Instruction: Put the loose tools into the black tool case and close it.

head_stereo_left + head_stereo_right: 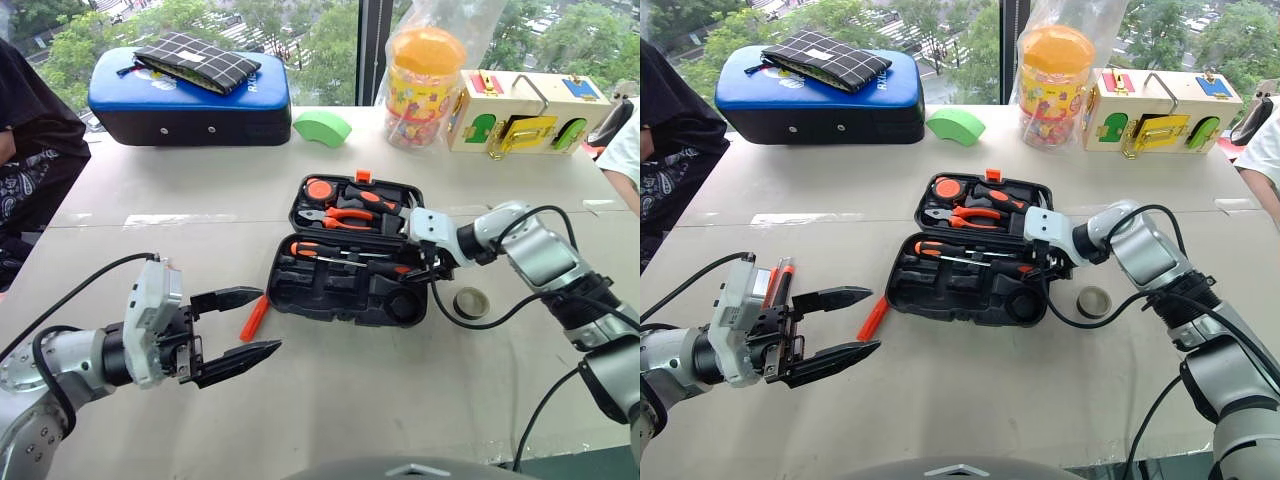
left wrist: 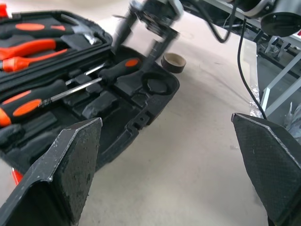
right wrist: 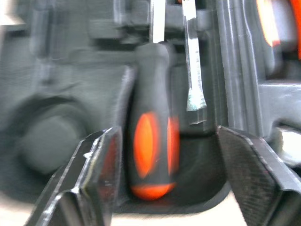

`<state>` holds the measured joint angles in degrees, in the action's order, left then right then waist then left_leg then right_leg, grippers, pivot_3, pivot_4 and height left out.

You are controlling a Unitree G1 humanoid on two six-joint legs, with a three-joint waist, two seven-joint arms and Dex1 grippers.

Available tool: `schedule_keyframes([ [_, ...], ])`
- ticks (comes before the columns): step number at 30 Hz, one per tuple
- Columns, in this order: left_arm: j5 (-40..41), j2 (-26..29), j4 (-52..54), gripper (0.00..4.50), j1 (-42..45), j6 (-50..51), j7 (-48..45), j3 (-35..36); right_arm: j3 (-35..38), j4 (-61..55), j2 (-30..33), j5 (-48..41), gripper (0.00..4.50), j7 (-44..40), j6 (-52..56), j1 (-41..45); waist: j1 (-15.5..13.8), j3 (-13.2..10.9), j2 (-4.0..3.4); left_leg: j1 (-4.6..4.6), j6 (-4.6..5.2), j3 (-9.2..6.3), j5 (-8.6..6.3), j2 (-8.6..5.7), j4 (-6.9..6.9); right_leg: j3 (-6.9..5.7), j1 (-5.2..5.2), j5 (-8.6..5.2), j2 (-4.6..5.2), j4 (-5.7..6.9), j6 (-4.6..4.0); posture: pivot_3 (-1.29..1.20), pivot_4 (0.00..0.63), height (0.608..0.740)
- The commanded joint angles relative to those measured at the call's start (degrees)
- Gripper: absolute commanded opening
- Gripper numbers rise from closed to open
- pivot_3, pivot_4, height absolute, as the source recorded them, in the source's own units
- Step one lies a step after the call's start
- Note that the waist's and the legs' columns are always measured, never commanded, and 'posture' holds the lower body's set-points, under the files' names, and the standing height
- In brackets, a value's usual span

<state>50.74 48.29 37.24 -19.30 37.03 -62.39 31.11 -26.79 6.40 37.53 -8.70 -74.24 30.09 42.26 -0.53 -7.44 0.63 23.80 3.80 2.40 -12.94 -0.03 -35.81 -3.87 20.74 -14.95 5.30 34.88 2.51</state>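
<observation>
The case's far half (image 1: 355, 207) will swing over the case's near half when I close the case, because the orange latch (image 1: 363, 176) is on the case's far rim.
The black tool case (image 1: 330, 295) lies open in the middle of the table. Two orange-and-black screwdrivers (image 1: 330, 250) rest in its near half, and orange-handled pliers (image 1: 345, 215) sit in its far half. My right gripper (image 3: 167, 134) is at the case's right end, open, its fingers straddling one screwdriver handle (image 3: 150, 150) that lies in its recess. A slim orange tool (image 1: 252, 322) lies on the table by the case's left edge. My left gripper (image 1: 268, 320) hovers wide open and empty just left of it. A small dark tape roll (image 1: 471, 302) sits on the table right of the case.
A blue-topped black case (image 1: 190, 100) with a checked pouch (image 1: 197, 62) stands at the back left. A green block (image 1: 322, 127), a candy jar (image 1: 425, 85) and a wooden latch box (image 1: 525, 112) line the back. A person (image 1: 30, 150) sits at the left.
</observation>
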Motion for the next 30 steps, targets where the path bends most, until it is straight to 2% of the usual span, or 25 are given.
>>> schedule_keyframes([
  [1,-0.4,0.4,-1.2,4.5,0.0,-1.7,-0.9,0.7,6.0,-3.9,-0.9,-6.4,3.26,-1.7,5.1,1.0,0.3,-0.1,-0.11,0.0,0.0,0.01,0.0,0.0,-0.02,0.02,0.0,0.0,0.01,0.01,-0.01,0.0,0.15,0.74],
  [4,-1.2,0.2,-2.4,4.5,-0.4,-2.7,-1.5,0.5,9.7,-4.4,-3.4,-9.5,2.5,1.5,8.6,0.6,0.9,-0.1,-0.15,-0.06,0.06,0.05,-0.04,0.01,0.03,0.06,0.0,0.02,0.01,0.02,-0.03,0.0,0.15,0.74],
  [6,-2.0,-0.2,-3.5,4.5,-0.7,-3.5,-1.7,0.3,11.7,-4.8,-6.1,-10.1,1.47,5.3,8.9,-1.0,1.2,-0.1,-0.13,-0.08,0.05,0.04,-0.04,0.03,0.11,0.05,0.01,0.02,0.0,0.02,-0.03,0.0,0.15,0.74],
  [9,-3.4,-1.5,-4.7,4.5,-2.1,-4.9,-1.5,0.3,11.7,-3.8,-10.7,-5.9,0.18,14.5,4.4,-5.5,1.3,0.0,-0.02,-0.09,-0.03,0.05,0.0,0.03,0.23,0.06,0.05,0.02,0.01,0.0,-0.03,0.0,0.15,0.74],
  [10,-3.7,-1.8,-4.8,4.5,-2.6,-5.4,-1.5,0.2,10.7,-2.9,-11.7,-3.9,0.03,16.9,2.8,-6.6,1.3,0.0,0.02,-0.08,-0.04,0.05,0.01,0.03,0.3,0.06,0.06,0.02,0.01,-0.03,-0.03,0.0,0.15,0.74],
  [13,-4.4,-2.5,-4.8,4.5,-3.3,-6.1,-1.1,0.1,4.9,-0.6,-12.0,2.6,0.03,18.8,-2.4,-9.2,1.3,0.0,-0.12,-0.05,-0.06,0.11,0.01,0.01,0.32,0.08,0.12,0.03,0.04,-0.03,-0.03,0.0,0.15,0.74],
  [17,-4.0,-3.0,-4.2,4.5,-2.9,-5.0,1.9,0.3,-1.0,1.8,-10.3,8.1,0.03,16.9,-8.4,-11.4,1.5,0.2,0.03,-0.28,-0.02,0.24,-0.01,0.01,0.32,0.19,0.03,0.03,0.03,0.07,-0.03,0.0,0.15,0.74],
  [19,-3.5,-3.7,-4.4,4.5,-2.9,-3.9,5.4,1.7,0.1,1.6,-9.6,8.7,0.03,17.4,-10.5,-11.4,1.4,0.4,0.03,-0.34,0.04,0.24,-0.05,0.02,0.32,0.19,-0.01,0.02,0.04,0.08,-0.03,0.0,0.15,0.74],
  [23,-6.7,-9.1,-4.4,4.5,-1.0,-3.0,20.4,4.6,11.1,-3.4,-11.1,2.7,0.03,21.2,-19.2,-11.9,1.0,0.4,0.07,-0.26,-0.03,0.21,-0.01,0.02,0.31,0.15,0.0,0.03,0.04,0.06,-0.03,0.0,0.15,0.74],
  [24,-7.0,-10.3,-4.3,4.5,-0.2,-2.3,23.7,5.4,13.3,-4.7,-12.2,-0.4,0.03,20.5,-21.0,-12.5,1.0,0.4,0.08,-0.19,-0.11,0.2,0.04,0.02,0.3,0.14,0.05,0.03,0.04,0.06,-0.02,0.0,0.15,0.74],
  [26,-8.3,-13.0,-4.7,4.5,1.4,0.2,33.2,7.6,17.9,-10.2,-11.8,-10.0,0.03,15.7,-16.7,-13.7,1.0,0.3,0.12,-0.15,-0.11,0.21,0.05,0.02,0.3,0.13,0.08,0.04,0.04,0.05,-0.01,0.0,0.15,0.74],
  [29,-11.5,-15.5,-4.3,4.5,2.1,6.2,45.4,9.8,19.7,-16.7,-8.9,-16.6,0.79,11.0,-11.7,-16.3,1.1,0.3,0.08,-0.16,-0.08,0.19,0.04,0.02,0.31,0.13,0.06,0.15,0.04,0.04,0.17,0.0,0.15,0.74],
  [30,-12.9,-16.2,-4.5,4.5,1.3,7.0,47.3,9.5,20.1,-19.5,-7.9,-19.1,1.38,10.0,-9.9,-17.6,1.1,0.3,0.12,-0.18,0.07,0.19,-0.06,0.03,0.34,0.13,0.06,0.15,0.04,0.03,0.17,0.0,0.15,0.74],
])
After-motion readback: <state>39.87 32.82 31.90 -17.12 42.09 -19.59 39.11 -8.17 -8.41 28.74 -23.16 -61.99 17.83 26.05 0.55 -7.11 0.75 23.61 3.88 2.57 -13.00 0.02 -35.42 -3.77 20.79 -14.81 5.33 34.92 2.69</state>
